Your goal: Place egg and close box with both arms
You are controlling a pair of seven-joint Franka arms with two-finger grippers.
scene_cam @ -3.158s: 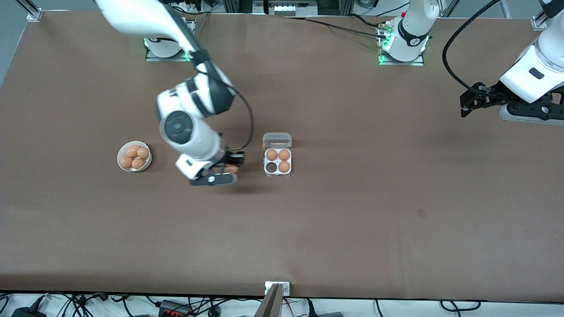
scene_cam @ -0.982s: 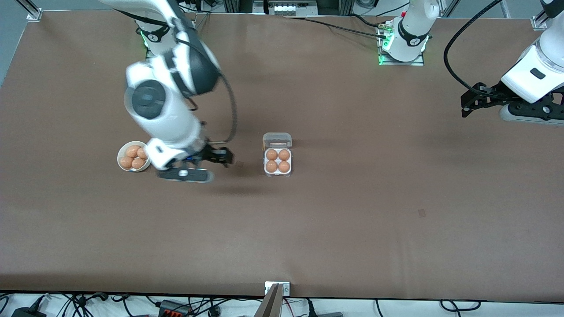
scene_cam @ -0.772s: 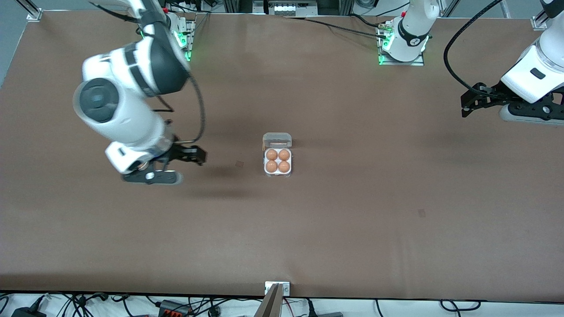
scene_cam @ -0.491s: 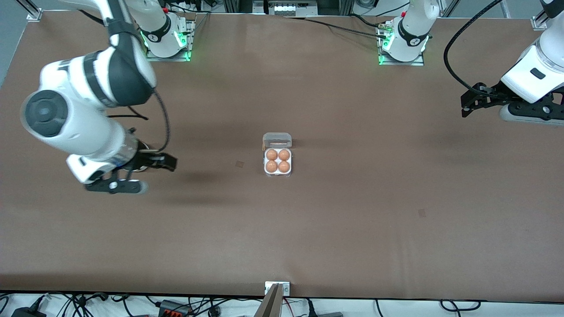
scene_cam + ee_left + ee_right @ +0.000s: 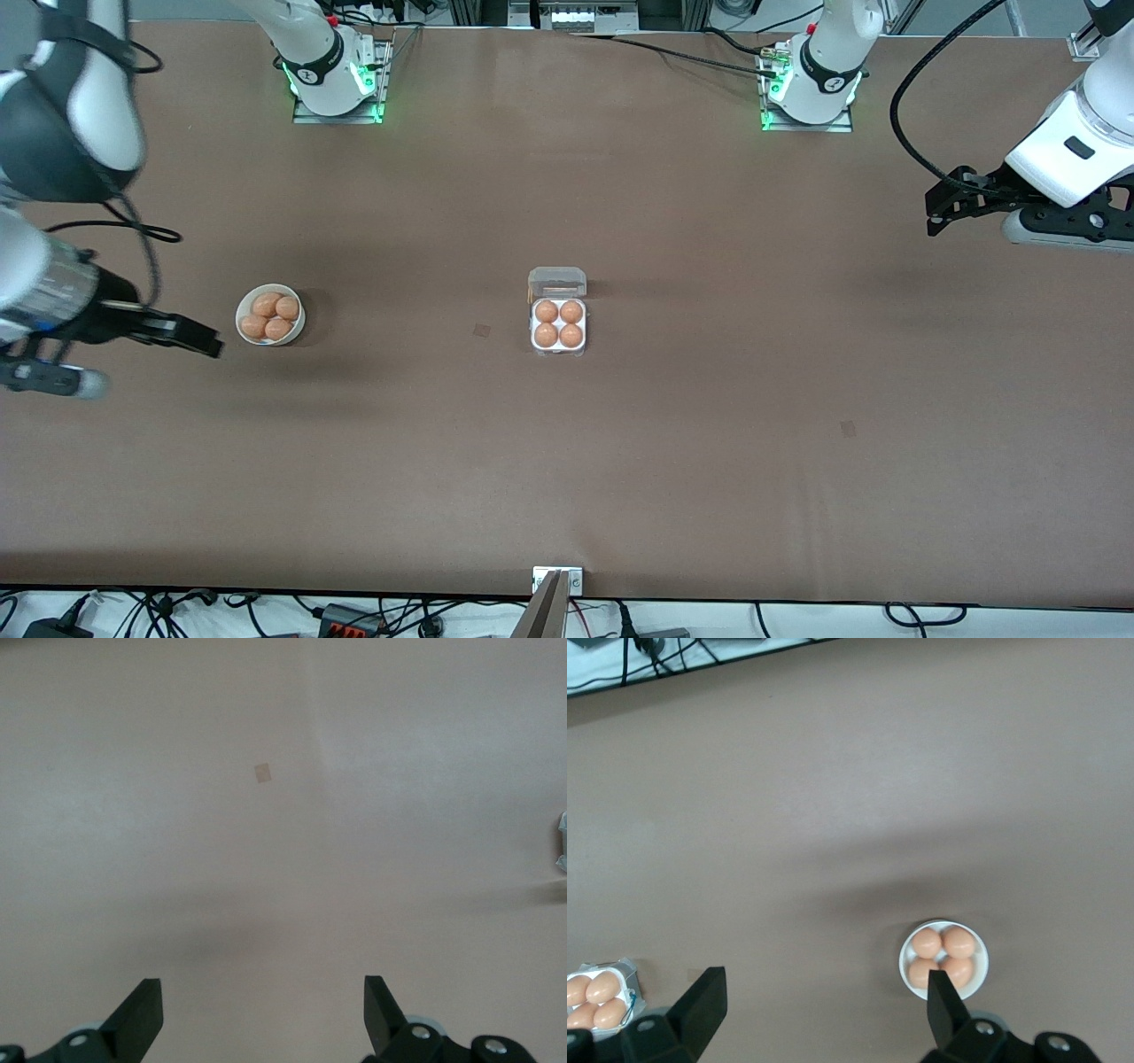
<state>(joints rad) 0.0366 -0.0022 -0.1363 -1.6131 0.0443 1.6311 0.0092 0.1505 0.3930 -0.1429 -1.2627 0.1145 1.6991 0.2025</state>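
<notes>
My gripper will push the clear lid [image 5: 558, 281], and the lid should then swing over and lie flat across the eggs, because the lid joins the box along a shared edge [image 5: 558, 298].
The box [image 5: 558, 347] is a small white tray in the middle of the table, and its clear lid [image 5: 557, 282] stands open. Every cell holds an orange-brown egg [image 5: 547, 336]. The box also shows in the right wrist view [image 5: 625, 973], and a sliver of it in the left wrist view [image 5: 562, 840]. My right gripper [image 5: 205, 341] [image 5: 824, 1010] hangs open and empty over the table beside the bowl, toward the right arm's end. My left gripper [image 5: 935, 213] [image 5: 263, 1019] waits open and empty over the left arm's end of the table.
A round white bowl [image 5: 299, 326] [image 5: 981, 974] holding several more eggs stands toward the right arm's end, level with the box. A small tape mark [image 5: 481, 330] lies between bowl and box. The arm bases [image 5: 335, 84] [image 5: 808, 89] stand along the table's back edge.
The right arm let its egg go into the box's last cell, then swung away past the bowl toward its end of the table. The left arm has not moved.
</notes>
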